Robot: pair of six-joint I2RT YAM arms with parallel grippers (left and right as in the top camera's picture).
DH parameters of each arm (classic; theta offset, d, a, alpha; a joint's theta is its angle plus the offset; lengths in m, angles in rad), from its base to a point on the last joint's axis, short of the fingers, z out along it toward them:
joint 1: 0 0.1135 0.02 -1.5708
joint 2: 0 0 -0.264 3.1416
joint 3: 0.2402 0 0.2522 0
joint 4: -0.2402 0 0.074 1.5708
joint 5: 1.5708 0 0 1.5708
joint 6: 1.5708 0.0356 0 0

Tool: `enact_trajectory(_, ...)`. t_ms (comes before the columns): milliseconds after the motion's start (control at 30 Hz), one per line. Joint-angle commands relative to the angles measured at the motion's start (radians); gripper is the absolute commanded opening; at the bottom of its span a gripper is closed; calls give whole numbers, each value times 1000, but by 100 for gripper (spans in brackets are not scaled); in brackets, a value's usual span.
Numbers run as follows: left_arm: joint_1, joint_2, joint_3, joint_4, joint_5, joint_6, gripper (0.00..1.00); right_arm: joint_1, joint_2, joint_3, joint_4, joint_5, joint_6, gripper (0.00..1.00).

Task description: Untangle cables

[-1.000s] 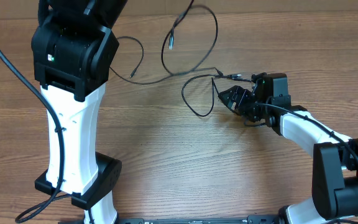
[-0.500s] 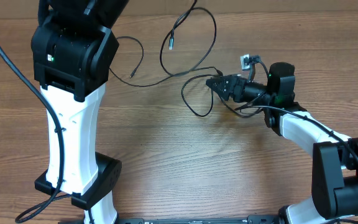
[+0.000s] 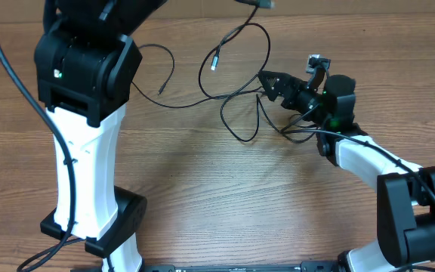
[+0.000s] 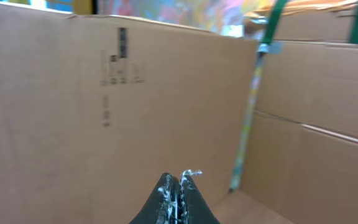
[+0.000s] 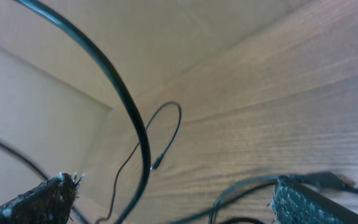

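Note:
I should pull the raised cable, which hangs in loose loops over the tangle, higher and away with my left gripper while my right gripper works at the cable crossing.
Thin black cables lie looped together on the wooden table, between the arms. One plug end points down at the far middle and another lies near the left arm. My right gripper is open at the right side of the tangle. In the right wrist view its jaws are wide apart, a cable runs between them close to the camera, and a thinner cord with a plug lies beyond. My left gripper is shut and raised, with no cable visible in it.
The tall left arm column stands at the left of the table. Its thick black wire hangs beside it. Cardboard boxes fill the left wrist view. A small grey blurred object shows at the top edge.
My right gripper has moved towards the far edge and turned to face left. The upper cable loop has shifted a little right and down. The left arm has barely moved.

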Motion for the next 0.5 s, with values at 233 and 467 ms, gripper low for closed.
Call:
enact_trajectory(233, -1, -46, 11, 9, 132, -129, 4, 127, 3, 2, 62, 368, 3, 97)
enact_trajectory(467, 8, -68, 11, 8, 139, -106, 4, 121, 3, 2, -108, 702, 5, 41)
